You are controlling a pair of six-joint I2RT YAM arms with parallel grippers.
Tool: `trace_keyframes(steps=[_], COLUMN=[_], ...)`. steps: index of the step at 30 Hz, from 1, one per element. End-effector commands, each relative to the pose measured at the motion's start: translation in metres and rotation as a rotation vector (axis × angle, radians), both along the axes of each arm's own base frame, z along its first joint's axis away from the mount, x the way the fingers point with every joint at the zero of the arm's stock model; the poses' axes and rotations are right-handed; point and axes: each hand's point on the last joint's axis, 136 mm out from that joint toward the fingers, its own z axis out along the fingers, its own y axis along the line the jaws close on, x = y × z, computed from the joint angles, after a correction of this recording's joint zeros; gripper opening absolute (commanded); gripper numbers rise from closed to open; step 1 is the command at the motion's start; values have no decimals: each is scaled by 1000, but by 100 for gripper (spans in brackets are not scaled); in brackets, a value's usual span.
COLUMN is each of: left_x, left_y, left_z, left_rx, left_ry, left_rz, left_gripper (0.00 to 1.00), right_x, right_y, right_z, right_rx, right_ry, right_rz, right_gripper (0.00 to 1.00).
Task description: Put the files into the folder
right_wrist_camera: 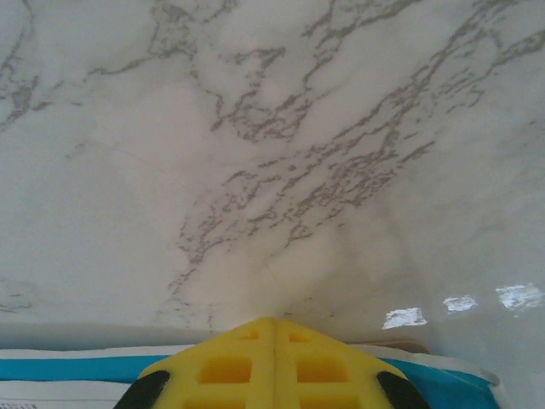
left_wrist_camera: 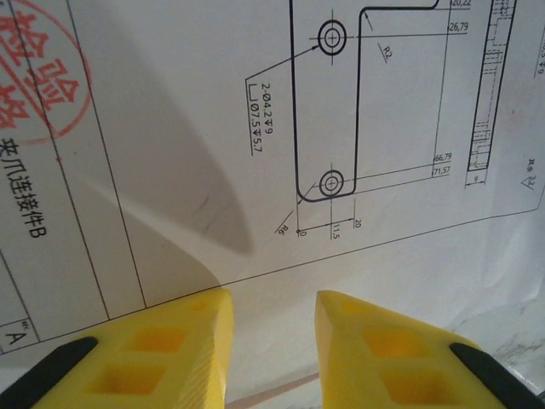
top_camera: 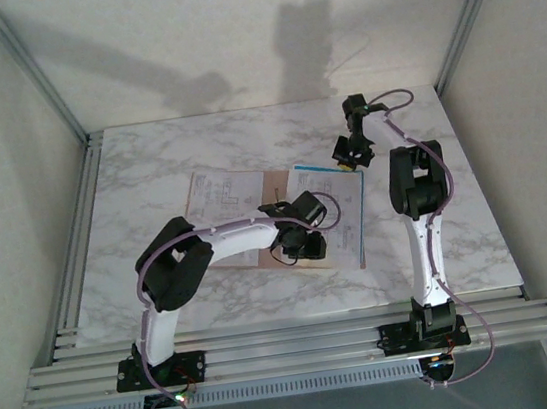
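Observation:
The blue strip (top_camera: 363, 227) juts out along the sheet's long outer side, so my right gripper should leave the sheet's far edge, come around and push that side (top_camera: 363, 195) inward.
Two files lie on the pinkish-tan folder (top_camera: 273, 188) in the middle of the marble table. One is a white sheet (top_camera: 220, 196) printed with line drawings, on the left. The other is a sheet edged in bright blue (top_camera: 338, 196) on the right. My left gripper (top_camera: 295, 252) hangs low over the near part of the papers. In the left wrist view its yellow fingers (left_wrist_camera: 274, 298) stand apart over a printed line drawing (left_wrist_camera: 341, 128), nothing between them, with a tan strip of folder (left_wrist_camera: 264, 394) just below. My right gripper (top_camera: 348, 159) is shut at the blue sheet's far edge, fingertips (right_wrist_camera: 274, 322) above the blue strip (right_wrist_camera: 68, 371).
Bare marble table (top_camera: 147, 161) surrounds the folder on every side. Aluminium rails (top_camera: 292, 348) run along the near edge where both arm bases are bolted. White enclosure walls and frame posts (top_camera: 41, 84) close in the left, right and back.

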Motion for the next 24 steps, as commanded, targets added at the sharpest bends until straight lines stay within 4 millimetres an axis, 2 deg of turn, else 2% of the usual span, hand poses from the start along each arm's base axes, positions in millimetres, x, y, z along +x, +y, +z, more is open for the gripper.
trace_keyframes(steps=[1, 7, 15, 18, 24], left_x=[15, 24, 23, 25, 27], left_y=[7, 6, 0, -4, -5], left_z=[-5, -5, -6, -2, 10], left_rx=[36, 21, -5, -16, -35], left_ry=[-19, -19, -4, -7, -20], left_rz=[37, 47, 40, 43, 56], left_gripper=[31, 31, 31, 31, 33], right_x=[-17, -22, -14, -5, 15], right_y=[-1, 0, -1, -2, -10], right_z=[-14, -16, -4, 11, 57], right_rx=[-18, -9, -15, -15, 10], right_ry=[62, 64, 37, -2, -104], right_rz=[22, 22, 28, 15, -42], right_gripper=[0, 0, 0, 0, 12])
